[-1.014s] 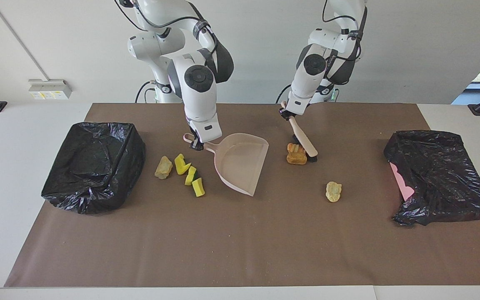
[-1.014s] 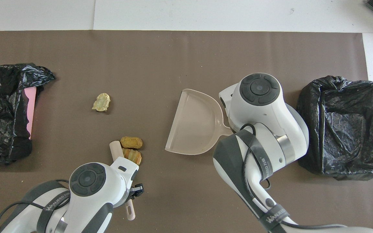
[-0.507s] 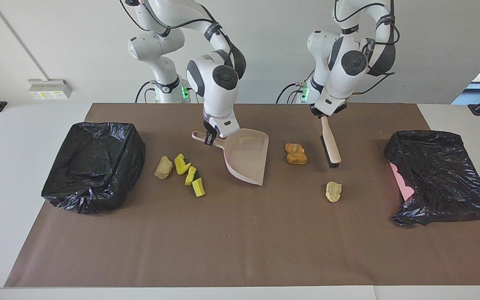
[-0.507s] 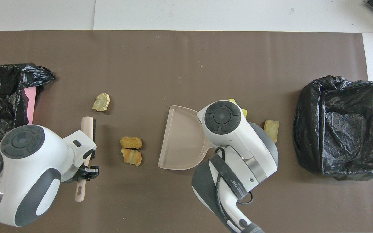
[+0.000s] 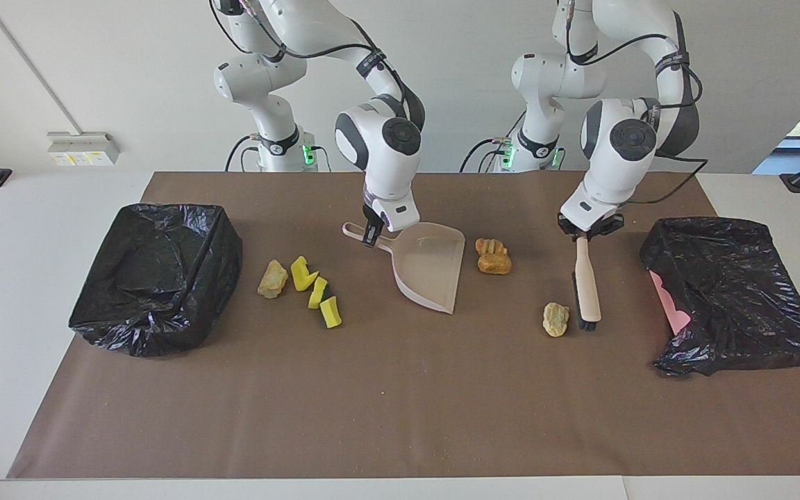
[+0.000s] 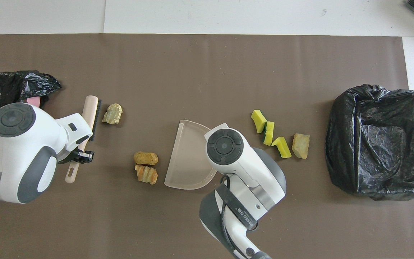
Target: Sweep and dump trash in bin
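The robot's left gripper should first sweep the pale tan lump [image 6: 113,114] up to the bread pieces [image 6: 146,166], because the brush is behind the lump and the lump is far from the dustpan.
My right gripper [image 5: 370,235] is shut on the handle of the beige dustpan [image 5: 431,267], whose mouth faces the two orange-brown bread pieces [image 5: 494,255] close beside it. My left gripper [image 5: 586,235] is shut on the handle of the brush [image 5: 586,285], whose bristles stand right beside a pale tan lump [image 5: 555,319]. In the overhead view the brush [image 6: 90,111] lies next to that lump [image 6: 112,113]. Three yellow sponge wedges [image 5: 317,292] and another tan lump [image 5: 272,279] lie between the dustpan and the black-bagged bin [image 5: 157,274].
A second black bag with a pink edge [image 5: 733,292] lies at the left arm's end of the brown mat [image 5: 400,403]. Fine crumbs dot the mat. The bin [image 6: 379,140] stands at the right arm's end.
Both arms moved toward the left arm's end. The brush left the bread pieces and now stands by the tan lump. The dustpan slid up close to the bread pieces.
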Available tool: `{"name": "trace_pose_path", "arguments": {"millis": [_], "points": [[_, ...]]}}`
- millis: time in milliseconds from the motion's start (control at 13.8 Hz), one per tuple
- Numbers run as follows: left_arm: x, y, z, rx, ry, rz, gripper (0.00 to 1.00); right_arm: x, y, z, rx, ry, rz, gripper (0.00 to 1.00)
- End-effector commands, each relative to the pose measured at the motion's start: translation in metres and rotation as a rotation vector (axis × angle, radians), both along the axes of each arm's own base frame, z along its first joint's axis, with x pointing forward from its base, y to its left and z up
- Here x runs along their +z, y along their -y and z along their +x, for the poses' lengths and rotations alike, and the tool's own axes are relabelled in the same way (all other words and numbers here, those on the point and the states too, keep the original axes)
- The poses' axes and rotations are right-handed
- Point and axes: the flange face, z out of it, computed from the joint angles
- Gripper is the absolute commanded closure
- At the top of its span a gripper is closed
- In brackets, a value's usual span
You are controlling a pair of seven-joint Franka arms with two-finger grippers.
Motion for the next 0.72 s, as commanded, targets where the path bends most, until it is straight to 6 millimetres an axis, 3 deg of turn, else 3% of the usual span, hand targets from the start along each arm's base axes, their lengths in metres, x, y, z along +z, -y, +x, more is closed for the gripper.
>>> {"name": "trace_pose_path", "arguments": {"millis": [0, 145, 290, 652], "points": [[-0.017, -0.003, 0.033, -0.039, 0.018, 0.008, 1.00, -0.002, 0.000, -0.006, -0.005, 0.025, -0.009, 1.00], [-0.019, -0.004, 0.044, -0.164, 0.038, -0.014, 1.00, -0.002, 0.000, -0.006, -0.005, 0.024, -0.010, 1.00], [-0.020, -0.004, 0.042, -0.257, 0.025, -0.024, 1.00, -0.002, 0.000, -0.006, -0.005, 0.025, -0.009, 1.00], [-0.031, 0.008, 0.002, -0.364, -0.088, -0.029, 1.00, -0.002, 0.000, -0.006, -0.005, 0.025, -0.009, 1.00]]}}
